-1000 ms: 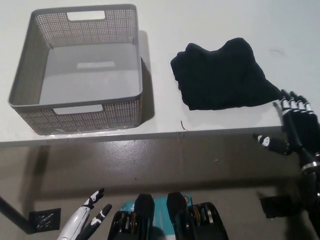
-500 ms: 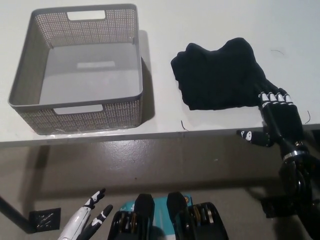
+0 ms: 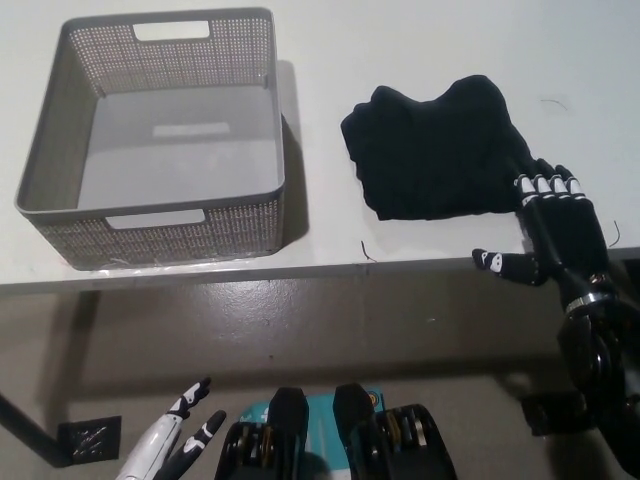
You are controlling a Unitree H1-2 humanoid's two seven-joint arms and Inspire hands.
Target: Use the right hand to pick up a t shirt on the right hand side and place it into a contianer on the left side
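The black t-shirt's edges [image 3: 430,99] are lying wavy and limp. The t-shirt [image 3: 436,155] will therefore droop into hanging corners when I carry it over the basket.
A crumpled black t-shirt [image 3: 438,150] lies on the white table [image 3: 400,40], right of centre. My black right hand [image 3: 555,235] is open, fingers spread, over the table's front edge; its fingertips [image 3: 545,185] reach the shirt's lower right corner. It holds nothing. A grey perforated basket [image 3: 45,130] stands on the table's left side, with nothing inside. My white left hand [image 3: 170,440] rests low at the bottom left, below the table, fingers apart.
The table's front edge [image 3: 300,268] runs across the picture, with brown floor [image 3: 300,330] below it. A small dark thread [image 3: 368,252] lies near the edge. A gap of bare table separates basket and shirt.
My right hand has moved left and forward from the table's right corner onto the shirt's lower right corner. In the last half second it barely shifted. The left hand stayed still.
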